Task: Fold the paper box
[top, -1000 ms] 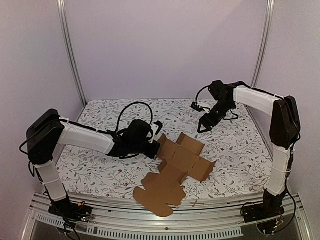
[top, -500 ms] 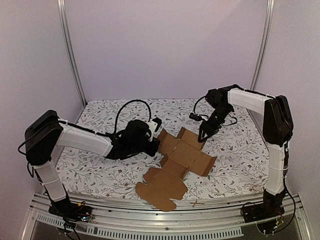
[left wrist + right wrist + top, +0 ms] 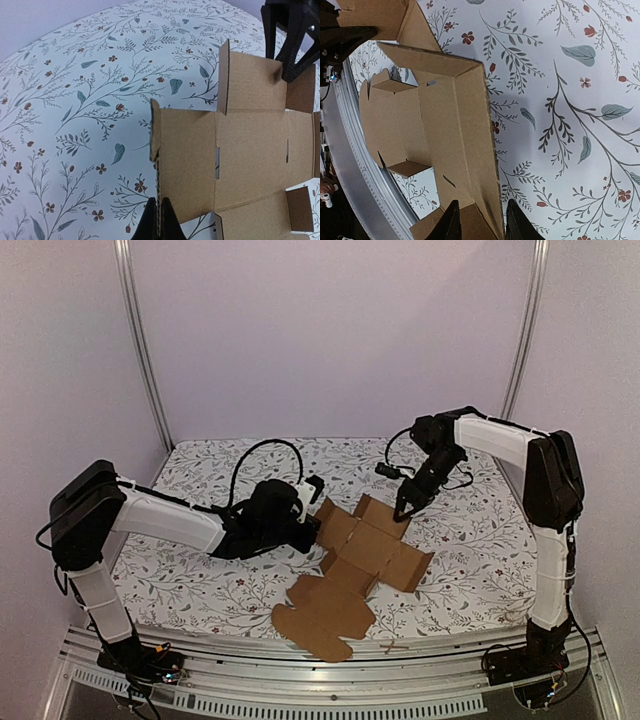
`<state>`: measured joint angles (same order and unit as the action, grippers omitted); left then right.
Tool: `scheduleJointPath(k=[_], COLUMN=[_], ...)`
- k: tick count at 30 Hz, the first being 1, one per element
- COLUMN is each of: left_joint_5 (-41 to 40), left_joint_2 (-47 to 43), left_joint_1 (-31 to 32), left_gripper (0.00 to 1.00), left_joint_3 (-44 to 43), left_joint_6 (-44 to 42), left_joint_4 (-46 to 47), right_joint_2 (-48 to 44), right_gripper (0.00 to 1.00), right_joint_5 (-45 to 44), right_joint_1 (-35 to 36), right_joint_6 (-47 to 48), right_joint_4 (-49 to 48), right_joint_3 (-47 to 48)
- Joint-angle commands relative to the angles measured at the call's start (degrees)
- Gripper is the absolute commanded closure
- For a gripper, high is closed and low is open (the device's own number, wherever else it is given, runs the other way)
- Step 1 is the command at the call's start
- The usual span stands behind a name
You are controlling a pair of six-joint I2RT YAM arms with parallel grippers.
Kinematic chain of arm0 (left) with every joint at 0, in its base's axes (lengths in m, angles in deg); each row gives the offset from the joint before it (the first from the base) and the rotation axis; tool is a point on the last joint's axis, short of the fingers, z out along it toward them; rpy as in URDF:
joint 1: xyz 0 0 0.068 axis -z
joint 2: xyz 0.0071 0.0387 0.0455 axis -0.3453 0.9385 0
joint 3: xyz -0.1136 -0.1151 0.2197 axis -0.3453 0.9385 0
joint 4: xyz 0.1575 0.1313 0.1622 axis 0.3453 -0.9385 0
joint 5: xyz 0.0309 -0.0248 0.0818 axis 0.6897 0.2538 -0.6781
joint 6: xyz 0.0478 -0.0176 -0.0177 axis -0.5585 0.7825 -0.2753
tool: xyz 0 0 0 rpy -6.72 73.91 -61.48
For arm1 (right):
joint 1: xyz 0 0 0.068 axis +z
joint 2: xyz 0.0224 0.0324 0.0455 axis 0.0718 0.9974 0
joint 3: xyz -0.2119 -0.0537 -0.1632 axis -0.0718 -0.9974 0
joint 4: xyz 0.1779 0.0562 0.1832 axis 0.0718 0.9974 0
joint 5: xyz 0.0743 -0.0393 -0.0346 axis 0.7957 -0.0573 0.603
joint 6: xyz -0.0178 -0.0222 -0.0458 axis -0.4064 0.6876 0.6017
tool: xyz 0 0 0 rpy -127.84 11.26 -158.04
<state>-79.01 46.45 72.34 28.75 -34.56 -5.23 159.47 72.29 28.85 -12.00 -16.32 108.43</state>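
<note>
Next, I turn the box [image 3: 368,548] square with my right gripper before I fold its flaps in, because the paper box lies crooked and its lid panel [image 3: 322,618] slants.
The paper box [image 3: 365,550] lies unfolded on the floral cloth as a flat brown cardboard sheet, with some flaps raised. My left gripper [image 3: 316,524] is shut on the edge of the box's left flap [image 3: 187,165], which stands upright; the black fingertips [image 3: 150,225] pinch the corrugated edge. My right gripper [image 3: 402,512] is at the box's far flap [image 3: 470,125]. Its jaws are still apart and straddle that flap's edge, one finger [image 3: 451,222] over the cardboard and the other over the cloth. The right gripper's fingers [image 3: 295,55] also show at the top right of the left wrist view.
The floral cloth [image 3: 200,570] covers the table. The box's large lid panel [image 3: 320,618] reaches over the front edge towards the aluminium rail [image 3: 330,685]. A small stick [image 3: 395,646] lies at that edge. Frame posts [image 3: 140,350] stand at the back corners.
My right gripper has come down and left onto the far flap, and its jaws have narrowed. The left gripper has raised the held flap and drawn the box slightly back, then held still.
</note>
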Motion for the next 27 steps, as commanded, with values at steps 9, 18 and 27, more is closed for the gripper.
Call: scheduleJointPath(k=[9, 18, 27], left_joint_5=[-1.09, -1.34, -4.96], left_joint_2=[0.51, -0.20, -7.54], left_joint_1=[0.95, 1.34, 1.70], left_gripper=[1.00, 1.00, 0.66], left_joint_3=[-0.83, -0.28, 4.97], left_joint_6=[-2.13, -2.45, 0.45], left_joint_4=[1.13, 1.92, 2.17], right_joint_2=[3.39, 4.74, 2.38], right_gripper=[0.76, 0.98, 1.00], right_joint_5=[2.95, 3.58, -12.40], right_joint_1=[-0.46, -0.43, -0.11], right_joint_6=[4.96, 6.10, 6.73], right_joint_4=[7.56, 9.11, 5.12], right_joint_3=[5.32, 5.81, 11.17])
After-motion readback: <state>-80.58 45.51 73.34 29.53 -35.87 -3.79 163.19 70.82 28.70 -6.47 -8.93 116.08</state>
